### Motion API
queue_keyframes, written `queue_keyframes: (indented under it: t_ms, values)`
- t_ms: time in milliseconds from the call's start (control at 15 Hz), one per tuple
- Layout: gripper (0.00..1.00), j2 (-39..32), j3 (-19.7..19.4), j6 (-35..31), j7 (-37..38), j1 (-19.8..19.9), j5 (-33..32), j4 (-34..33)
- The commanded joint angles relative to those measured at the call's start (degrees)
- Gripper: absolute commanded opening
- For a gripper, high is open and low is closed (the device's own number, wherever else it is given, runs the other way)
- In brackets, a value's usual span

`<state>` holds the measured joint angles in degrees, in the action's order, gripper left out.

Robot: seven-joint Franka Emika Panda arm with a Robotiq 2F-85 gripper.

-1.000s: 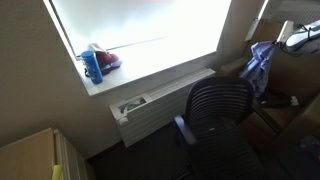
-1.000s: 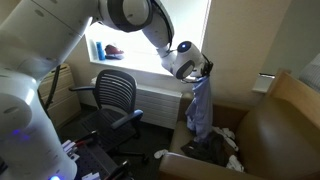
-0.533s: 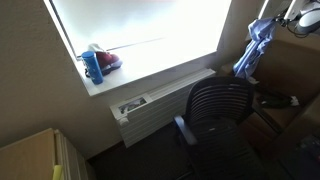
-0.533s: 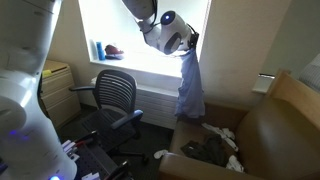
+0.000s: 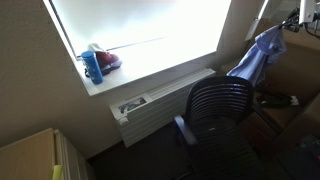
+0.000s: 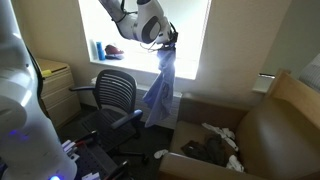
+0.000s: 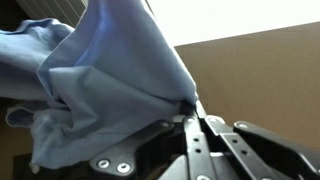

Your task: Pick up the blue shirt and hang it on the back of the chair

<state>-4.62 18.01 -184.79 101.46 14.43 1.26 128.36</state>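
Note:
The blue shirt's lower hem [image 6: 157,110] is hanging next to the chair, away from its backrest. So my gripper should move the shirt high over the chair's backrest [image 6: 115,89] before lowering it.
The blue shirt [image 6: 160,92] hangs limp from my gripper [image 6: 165,42], which is shut on its top edge high in front of the bright window. It also shows in an exterior view [image 5: 257,58], to the right of and above the chair. In the wrist view the shirt [image 7: 100,75] fills the left side, pinched between my closed fingers [image 7: 190,108]. The black chair [image 6: 116,95] stands left of the hanging shirt; its ribbed backrest [image 5: 218,100] faces the window. The shirt's lower hem swings toward the chair and hangs apart from it.
A bright blue bottle [image 5: 93,66] and a red thing [image 5: 108,60] sit on the windowsill. A radiator [image 5: 150,105] runs under the window. A brown armchair [image 6: 270,130] with clothes [image 6: 215,145] on it stands at the right. A pale cabinet [image 5: 35,155] is at lower left.
My gripper has carried the shirt up and sideways along the window, from over the brown armchair toward the black chair. The shirt swings out below it.

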Motion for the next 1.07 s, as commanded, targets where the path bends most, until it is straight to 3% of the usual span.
queue_keyframes:
  t_ms: [0, 67, 133, 200, 333, 400, 733, 1000]
  values:
    - [0.01, -0.94, -4.82, -3.45, 0.7, -0.63, -3.82, 0.76]
    - [0.01, -2.61, -6.02, -5.35, -0.22, -0.62, -5.2, 0.26]
    - [0.01, -4.49, -8.96, -7.8, -7.69, -4.74, 1.56, -0.63]
    - [0.01, -7.22, -6.24, -13.39, -4.19, -1.43, -4.57, -1.22]
    - [0.01, -10.48, -3.31, -20.74, -4.52, -0.31, -8.27, -1.16]
    - [0.01, -9.91, -0.43, -14.83, -2.06, 1.66, -12.62, -6.15]
    - [0.01, -15.16, 12.45, -13.54, -4.59, 7.89, -23.39, -12.08]
    - [0.01, -19.68, 25.99, -13.3, -8.05, 15.62, -30.36, -16.68]
